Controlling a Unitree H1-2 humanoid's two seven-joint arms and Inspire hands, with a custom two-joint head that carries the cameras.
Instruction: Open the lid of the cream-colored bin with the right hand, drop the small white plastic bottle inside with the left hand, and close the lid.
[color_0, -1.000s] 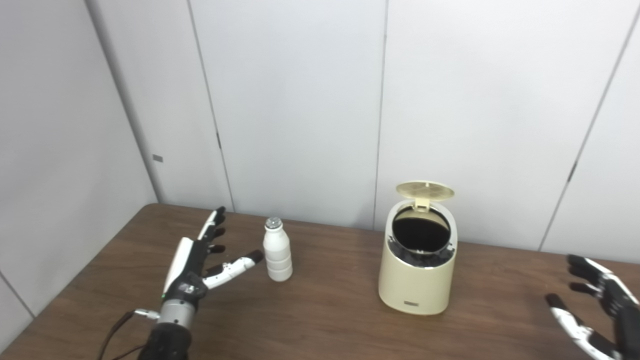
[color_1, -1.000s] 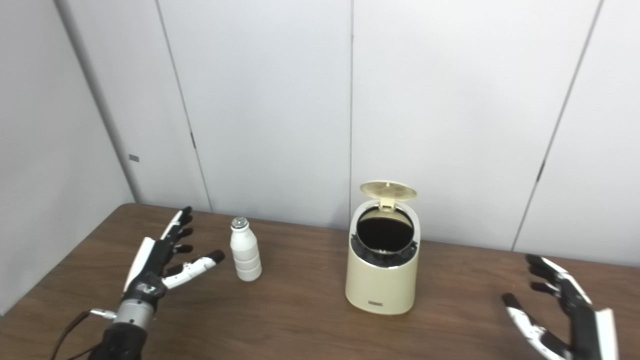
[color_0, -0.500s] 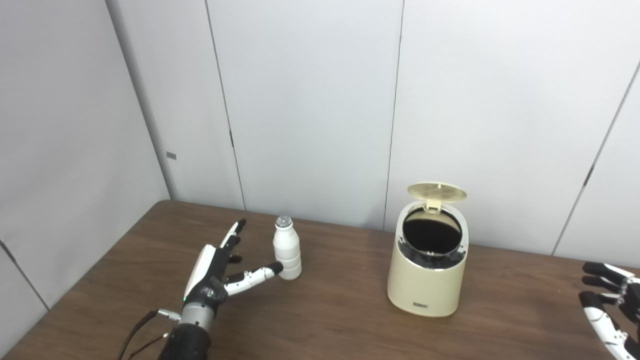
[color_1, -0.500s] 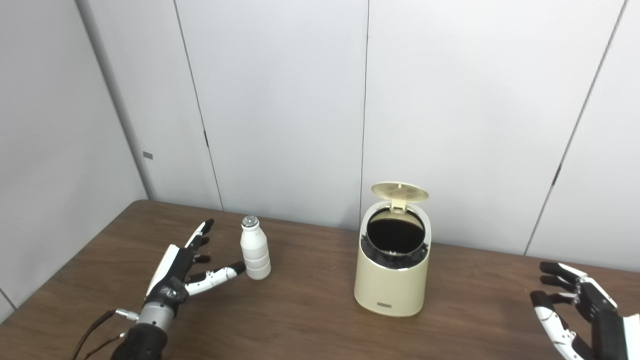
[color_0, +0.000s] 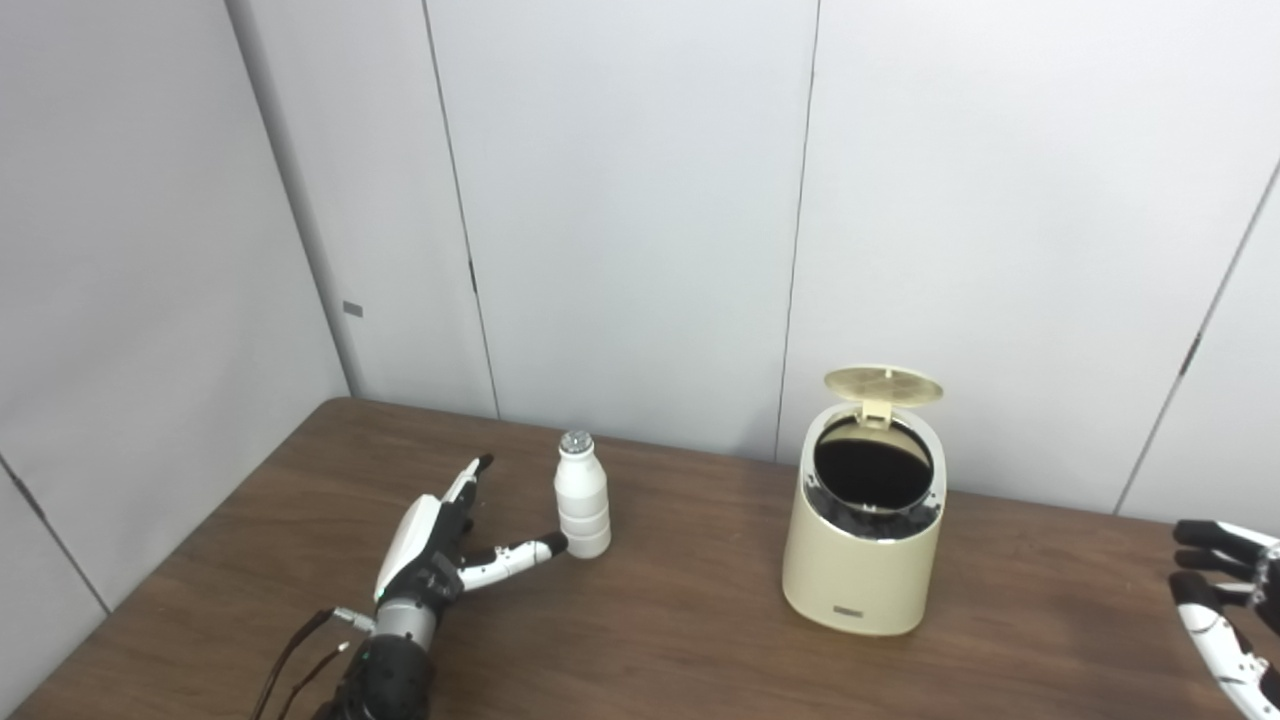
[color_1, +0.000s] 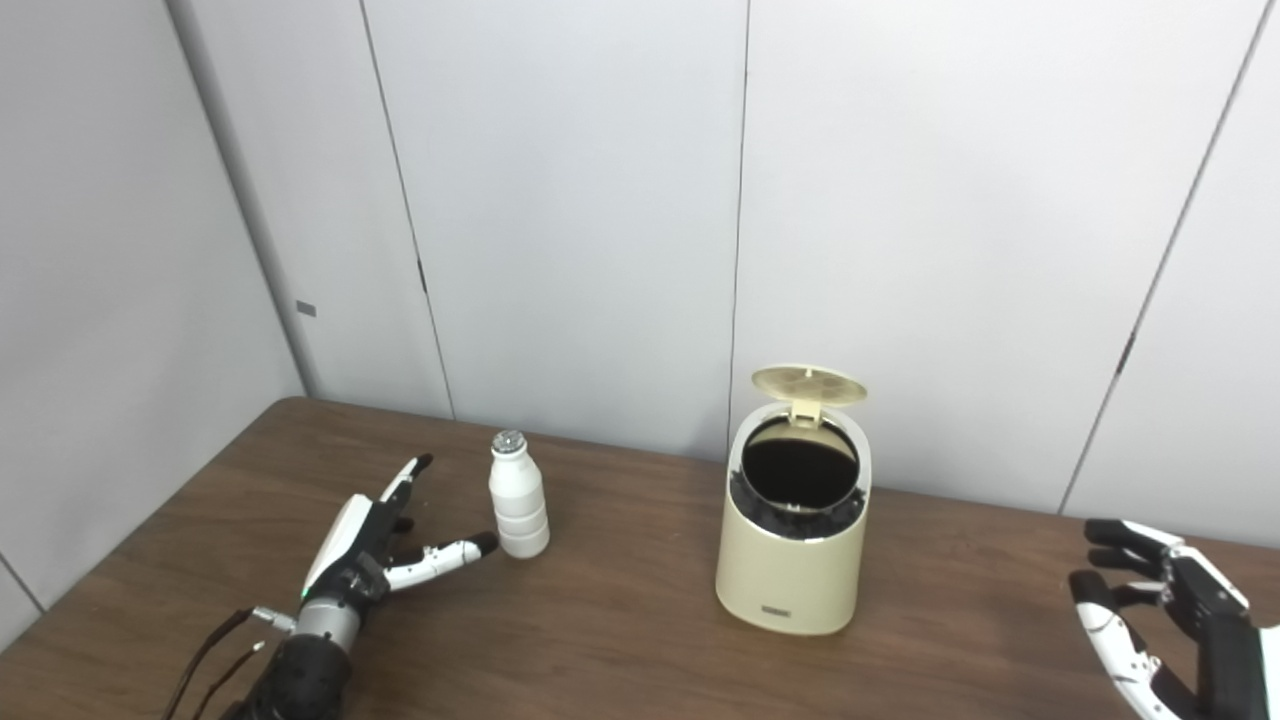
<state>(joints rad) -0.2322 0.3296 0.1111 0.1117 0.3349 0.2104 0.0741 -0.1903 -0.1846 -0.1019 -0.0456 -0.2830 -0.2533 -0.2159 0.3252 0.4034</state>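
The small white bottle (color_0: 583, 498) will tip and lean inside when I drop it, because the cream-colored bin's dark opening (color_0: 873, 469) is much wider than the bottle.
The small white bottle (color_0: 582, 497) with a silver cap stands upright on the brown table (color_0: 650, 640). My left hand (color_0: 440, 545) lies low just left of it, open, fingers spread, with the thumb tip near the bottle's base; I cannot tell if it touches. The cream-colored bin (color_0: 865, 540) stands to the right with its round lid (color_0: 882, 384) tipped up at the back and the dark opening showing. My right hand (color_1: 1165, 625) hovers partly closed at the far right edge, well clear of the bin.
Grey wall panels (color_0: 640, 200) close off the table's back and left sides. A thin cable (color_0: 300, 650) trails from my left wrist. Bare tabletop lies between the bottle and the bin.
The camera has shifted, sliding the whole scene rightward. My left hand has drawn closer to the bottle, its thumb now near the base. The right hand has pulled back toward the right edge.
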